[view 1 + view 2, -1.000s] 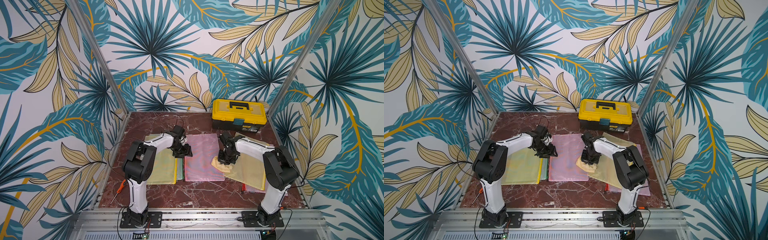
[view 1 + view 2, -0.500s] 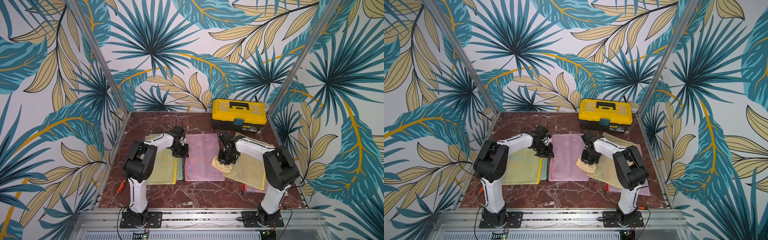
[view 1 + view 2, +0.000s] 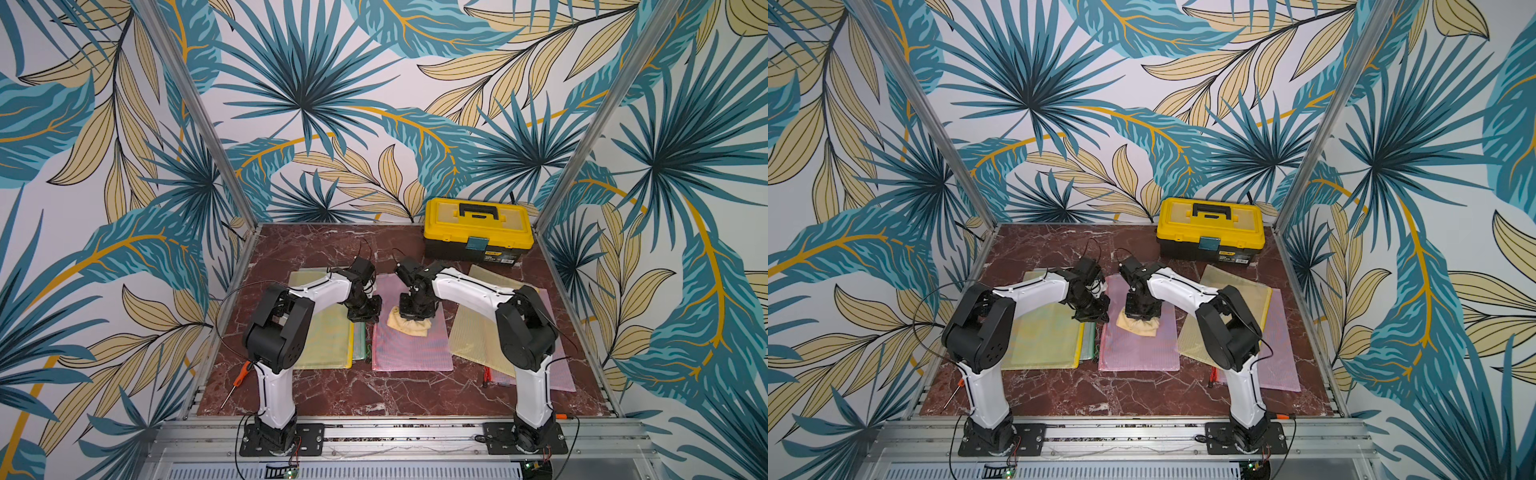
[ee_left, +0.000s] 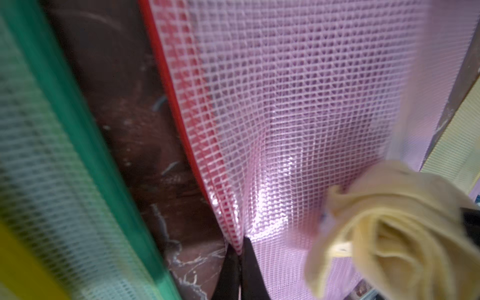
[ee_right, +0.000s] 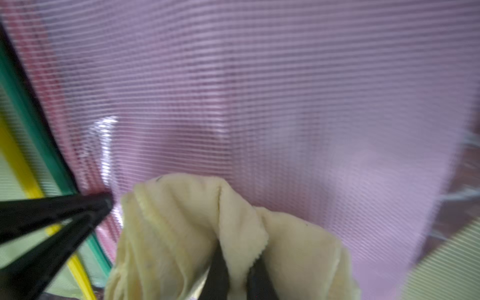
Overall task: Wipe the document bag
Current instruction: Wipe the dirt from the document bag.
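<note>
The cloth is next to the robot's left gripper at the red-trimmed edge (image 4: 226,224), so the right gripper should turn back and wipe toward the pink bag's opposite edge (image 3: 444,321).
A pink mesh document bag (image 3: 409,345) (image 3: 1138,345) lies flat mid-table. My left gripper (image 3: 363,313) (image 4: 240,249) is shut on its red-trimmed left edge, and the mesh puckers at the pinch. A crumpled pale yellow cloth (image 3: 407,326) (image 5: 181,220) rests on the far part of the bag. My right gripper (image 3: 415,311) (image 5: 240,262) points down, shut on a fold of the cloth. In the right wrist view the left gripper's black fingers (image 5: 78,207) meet at the bag's edge beside the cloth.
A yellow bag over a green one (image 3: 328,340) lies left of the pink bag. A yellow mesh bag (image 3: 478,332) over another pink one (image 3: 557,365) lies right. A yellow toolbox (image 3: 478,230) stands at the back right. An orange screwdriver (image 3: 241,372) lies at the front left edge.
My left gripper has shut on the pink bag's left edge. My right gripper has carried the cloth leftward from the bag's right edge onto its middle.
</note>
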You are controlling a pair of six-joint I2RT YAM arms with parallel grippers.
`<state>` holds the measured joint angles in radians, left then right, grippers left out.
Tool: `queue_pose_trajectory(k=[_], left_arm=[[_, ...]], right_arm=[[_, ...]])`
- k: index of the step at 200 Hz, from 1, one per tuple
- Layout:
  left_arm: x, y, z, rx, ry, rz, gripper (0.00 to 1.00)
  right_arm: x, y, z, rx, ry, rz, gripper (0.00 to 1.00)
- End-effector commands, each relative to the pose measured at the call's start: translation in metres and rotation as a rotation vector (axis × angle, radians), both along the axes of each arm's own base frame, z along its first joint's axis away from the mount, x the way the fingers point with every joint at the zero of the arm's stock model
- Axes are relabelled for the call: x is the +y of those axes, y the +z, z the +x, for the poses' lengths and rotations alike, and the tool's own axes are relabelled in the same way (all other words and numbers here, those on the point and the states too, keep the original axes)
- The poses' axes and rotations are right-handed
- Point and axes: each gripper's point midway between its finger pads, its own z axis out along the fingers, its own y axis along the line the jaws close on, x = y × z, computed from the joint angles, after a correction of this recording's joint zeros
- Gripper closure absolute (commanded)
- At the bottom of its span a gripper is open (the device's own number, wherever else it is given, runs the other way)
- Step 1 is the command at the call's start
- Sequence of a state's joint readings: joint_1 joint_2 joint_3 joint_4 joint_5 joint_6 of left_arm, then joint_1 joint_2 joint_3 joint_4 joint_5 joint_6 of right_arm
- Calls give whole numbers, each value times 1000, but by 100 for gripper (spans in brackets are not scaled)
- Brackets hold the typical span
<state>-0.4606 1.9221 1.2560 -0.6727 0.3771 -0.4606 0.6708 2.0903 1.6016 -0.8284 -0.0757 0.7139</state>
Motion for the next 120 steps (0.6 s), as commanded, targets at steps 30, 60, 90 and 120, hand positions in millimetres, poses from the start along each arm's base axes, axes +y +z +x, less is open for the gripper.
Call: queue_pose_trajectory(k=[30,60,90,120], left_arm=[[5,6,-14,-16,-14,20,100],[4,12,-21,-24,-35,2,100],[3,14,-22,-38,-55,-1,100],[2,15,-21,-44,-69,-7,100]], right_arm=[[-9,-33,38,62,-127,5,100],[-83,-32,75,47,-260,-77,100],[-81,-11,93,15,-266,-55,100],[3,-3,95,-11,-183,117,100]])
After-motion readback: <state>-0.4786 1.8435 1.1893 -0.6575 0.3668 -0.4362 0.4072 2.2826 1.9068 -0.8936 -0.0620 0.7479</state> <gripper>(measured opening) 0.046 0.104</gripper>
